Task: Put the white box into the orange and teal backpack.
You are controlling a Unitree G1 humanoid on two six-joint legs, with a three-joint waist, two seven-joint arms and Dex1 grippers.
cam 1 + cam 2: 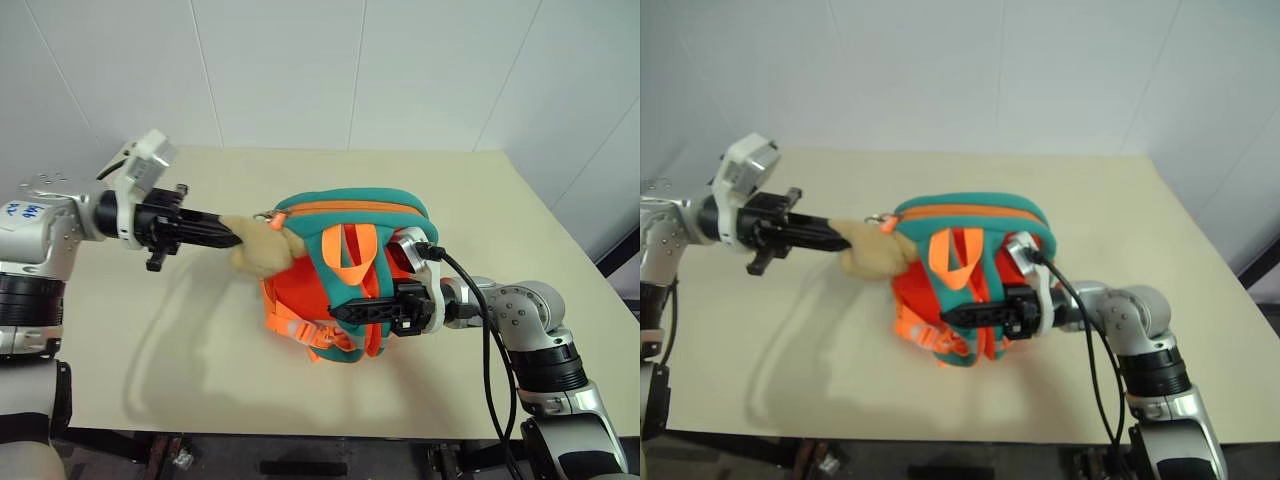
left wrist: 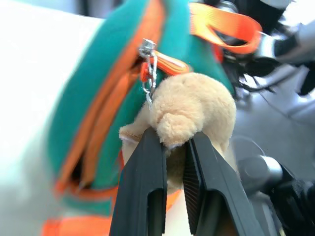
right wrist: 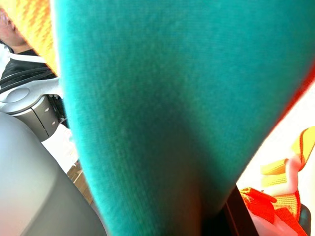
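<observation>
My left gripper needs to pull the tan plush charm down along the side (image 1: 267, 290), because the charm is high beside the backpack with the zipper gaping (image 2: 78, 171) below its ring.
The orange and teal backpack (image 1: 350, 215) stands lifted at the middle of the table, its zipper line running over the top. Its tan plush charm (image 1: 262, 248) hangs off the zipper ring (image 2: 149, 69) on the left side. My left gripper (image 1: 235, 238) reaches in level from the left and is shut on that charm (image 2: 194, 105), the fingers pinching the plush. My right gripper (image 1: 340, 310) comes in from the right, shut on a teal strap (image 3: 147, 113) at the backpack's front. The white box is out of view.
The beige table (image 1: 150, 330) stretches around the backpack, with its front edge near me and a white wall behind it. A black cable (image 1: 490, 330) loops along my right forearm. A person (image 3: 15, 44) shows at the edge of the right wrist view.
</observation>
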